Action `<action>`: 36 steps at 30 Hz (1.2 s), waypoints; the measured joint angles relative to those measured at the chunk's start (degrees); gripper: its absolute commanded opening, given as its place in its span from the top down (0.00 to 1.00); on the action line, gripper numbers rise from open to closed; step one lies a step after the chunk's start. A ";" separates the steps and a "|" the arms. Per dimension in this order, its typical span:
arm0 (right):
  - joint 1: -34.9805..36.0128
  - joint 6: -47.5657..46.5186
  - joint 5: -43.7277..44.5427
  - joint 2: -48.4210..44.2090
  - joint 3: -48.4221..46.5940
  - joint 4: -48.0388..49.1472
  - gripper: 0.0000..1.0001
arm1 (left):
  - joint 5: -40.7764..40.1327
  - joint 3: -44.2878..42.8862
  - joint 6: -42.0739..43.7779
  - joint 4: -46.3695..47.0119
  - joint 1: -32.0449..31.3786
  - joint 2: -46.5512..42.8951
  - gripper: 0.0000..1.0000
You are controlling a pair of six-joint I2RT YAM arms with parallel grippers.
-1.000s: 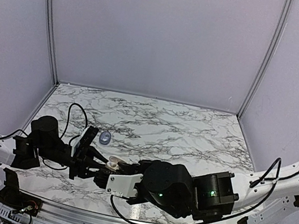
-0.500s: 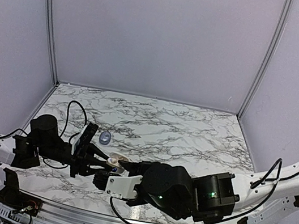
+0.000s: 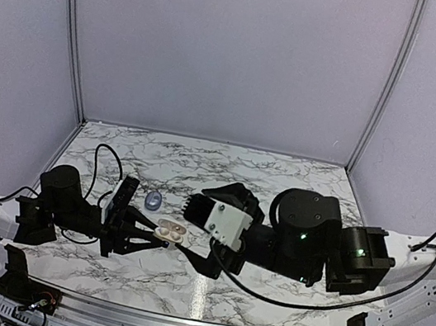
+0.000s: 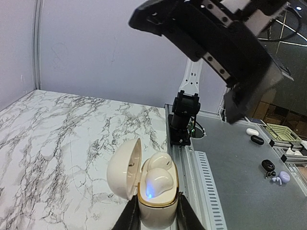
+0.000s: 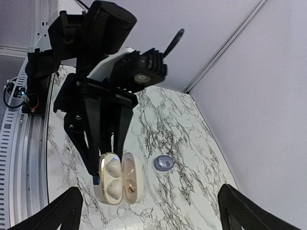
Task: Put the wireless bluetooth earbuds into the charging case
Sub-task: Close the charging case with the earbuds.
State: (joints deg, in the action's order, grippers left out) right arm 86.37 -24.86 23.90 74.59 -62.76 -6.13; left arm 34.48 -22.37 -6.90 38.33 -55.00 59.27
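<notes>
I should keep my right gripper's open fingers moving toward the charging case, with both earbuds in their seats (image 3: 173, 232), until the fingers reach across the lid and body (image 5: 122, 180), then close them.
The charging case (image 4: 156, 207) is cream with a gold rim, and its lid (image 4: 123, 168) is swung open to the left. My left gripper (image 4: 156, 213) is shut on the case's lower body and holds it upright above the marble table. Two cream-white earbuds (image 4: 159, 161) (image 4: 159, 181) sit side by side in the case's seats, and a blue light glows on the near one. The right wrist view shows the same case (image 5: 115, 178) with the earbuds (image 5: 111, 167) inside. My right gripper (image 5: 153, 215) is open wide and empty, standing back from the case. From the top view the case (image 3: 171, 231) lies between the left gripper (image 3: 157, 238) and the right gripper (image 3: 199, 235).
A small bluish-purple rounded piece (image 3: 153, 200) (image 5: 164, 163) lies on the marble behind the case. The right arm's black body (image 4: 216, 43) hangs over the case. The table's metal rail (image 4: 211, 187) runs along the near edge, with a grey bench of small items beyond.
My right gripper has opened and pulled back up and to the right, off the case. The case's seats now show both filled. The left gripper kept its grip, shifting slightly.
</notes>
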 measured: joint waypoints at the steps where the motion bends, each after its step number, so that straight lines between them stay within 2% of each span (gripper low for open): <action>1: -1.14 1.01 -1.68 -1.25 0.52 0.04 0.02 | 0.00 0.00 0.07 0.00 0.00 -0.33 1.00; 6: -6.05 5.16 -10.64 -3.98 2.01 0.04 0.02 | 0.17 0.00 0.09 0.04 0.00 -1.22 1.00; 12: -7.65 7.89 -18.69 -2.10 3.32 -0.07 0.01 | 0.17 0.00 0.44 0.02 -0.02 -1.22 1.00; 23: -11.39 11.04 -24.09 1.03 5.29 0.11 0.02 | 0.09 -0.02 0.50 0.02 -0.17 -1.25 1.00; 36: -11.54 10.88 -28.39 5.44 4.35 1.18 0.14 | -1.55 -0.87 -0.50 0.04 -0.17 -1.20 1.00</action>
State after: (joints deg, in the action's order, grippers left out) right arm 74.83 -13.98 -4.49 80.03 -58.41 -4.95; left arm 32.93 -23.24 -7.40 38.37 -55.18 58.06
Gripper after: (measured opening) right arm 0.879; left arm 0.224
